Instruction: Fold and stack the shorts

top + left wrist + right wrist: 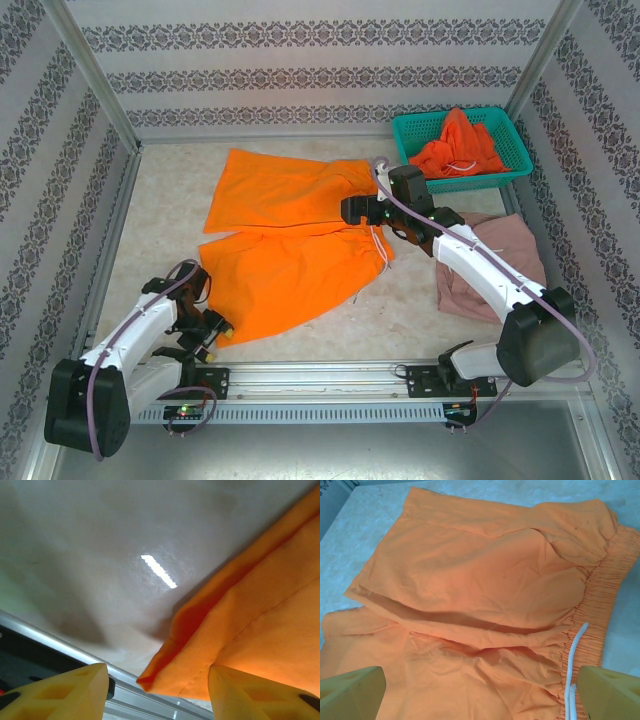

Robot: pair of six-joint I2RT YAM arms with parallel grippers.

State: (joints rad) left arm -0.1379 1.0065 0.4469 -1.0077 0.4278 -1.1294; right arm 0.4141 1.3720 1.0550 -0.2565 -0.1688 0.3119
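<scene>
My gripper is about to lift the near leg (275,285) across. A crease (290,231) runs from the leg gap to the waistband, so the near leg will fold over the far leg there.
Bright orange shorts (290,250) lie spread flat on the table, waistband to the right with a white drawstring (572,650). My left gripper (218,335) sits at the near-left leg corner. In the left wrist view that corner of the shorts (260,605) lies between the yellow fingers of the left gripper (156,669); the right finger touches the cloth and a gap remains beside the left finger. My right gripper (352,210) hovers open over the waistband end, and the right wrist view looks down on the shorts (480,580) past the right gripper (480,680). Dusty pink shorts (510,242) lie folded at the right, partly under the right arm.
A teal mesh basket (520,150) at the back right holds more crumpled orange shorts (455,150). An aluminium rail (320,375) runs along the near table edge, close under the left fingers (75,650). Patterned walls enclose the table on three sides.
</scene>
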